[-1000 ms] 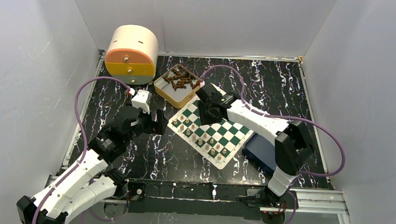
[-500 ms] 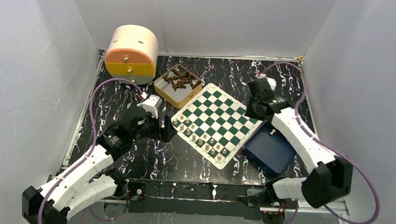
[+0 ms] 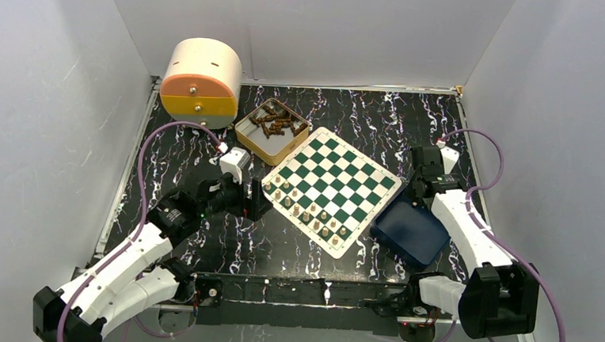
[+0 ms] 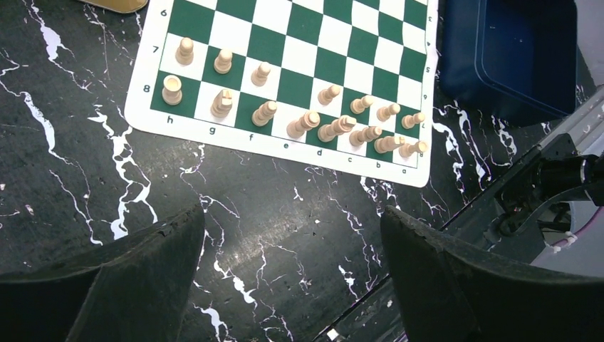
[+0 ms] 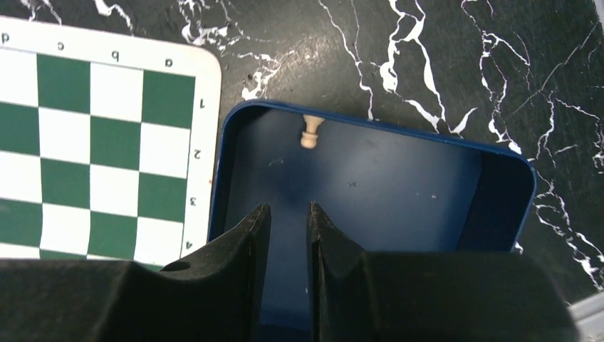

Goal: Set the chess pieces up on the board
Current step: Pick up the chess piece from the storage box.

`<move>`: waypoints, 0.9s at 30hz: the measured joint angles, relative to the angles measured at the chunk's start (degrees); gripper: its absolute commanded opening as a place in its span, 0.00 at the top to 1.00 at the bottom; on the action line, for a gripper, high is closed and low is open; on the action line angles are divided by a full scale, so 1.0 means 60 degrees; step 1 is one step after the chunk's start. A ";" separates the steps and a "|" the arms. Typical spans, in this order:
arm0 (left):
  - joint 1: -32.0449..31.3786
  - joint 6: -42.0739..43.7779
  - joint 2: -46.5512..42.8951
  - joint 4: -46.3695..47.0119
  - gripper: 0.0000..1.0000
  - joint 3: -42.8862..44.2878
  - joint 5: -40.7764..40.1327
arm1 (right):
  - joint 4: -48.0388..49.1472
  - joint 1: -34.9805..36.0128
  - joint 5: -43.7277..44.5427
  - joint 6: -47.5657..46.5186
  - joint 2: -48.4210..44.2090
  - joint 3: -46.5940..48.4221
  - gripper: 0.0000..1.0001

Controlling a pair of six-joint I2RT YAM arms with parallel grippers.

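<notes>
Next, my right gripper passes the tan pawn (image 5: 310, 132) to my left gripper for the gap (image 4: 293, 88) among the pawns, because the tan pawn is lying on its side in the tray.
The green and white board (image 3: 339, 173) lies at an angle in the middle of the table. Two rows of light tan chess pieces (image 3: 306, 212) stand along its near-left edge, also seen in the left wrist view (image 4: 306, 122). My left gripper (image 3: 256, 200) hovers by that edge, open wide and empty (image 4: 292, 214) over the black marbled table. My right gripper (image 3: 417, 192) hangs over the dark blue tray (image 5: 399, 185). Its jaws (image 5: 288, 206) stand a narrow gap apart with nothing between them. One tan pawn (image 5: 310, 131) lies in the tray by its far wall.
A tan tin (image 3: 246, 136) holding dark brown pieces stands behind the board's left corner. A round cream and orange container (image 3: 202, 81) sits at the back left. White walls close in three sides. A metal rail (image 3: 308, 286) runs along the near edge.
My right arm has swung from the board's far-left corner across to the blue tray, its jaws narrowing. My left gripper has moved closer to the board's near-left edge.
</notes>
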 measured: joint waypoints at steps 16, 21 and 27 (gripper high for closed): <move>0.0000 0.0076 -0.0310 0.0000 0.11 0.0000 -0.0069 | 0.3814 -0.1362 -0.0707 -0.0251 -0.0113 -0.2481 0.65; 0.0000 0.0076 -0.0310 0.0000 0.11 0.0000 -0.0127 | 0.4237 -0.1457 -0.0798 -0.0193 0.0182 -0.2499 0.66; 0.0000 0.0080 -0.0310 0.0000 0.11 0.0000 -0.0197 | 0.4550 -0.1625 -0.0998 -0.0084 0.0433 -0.2699 0.66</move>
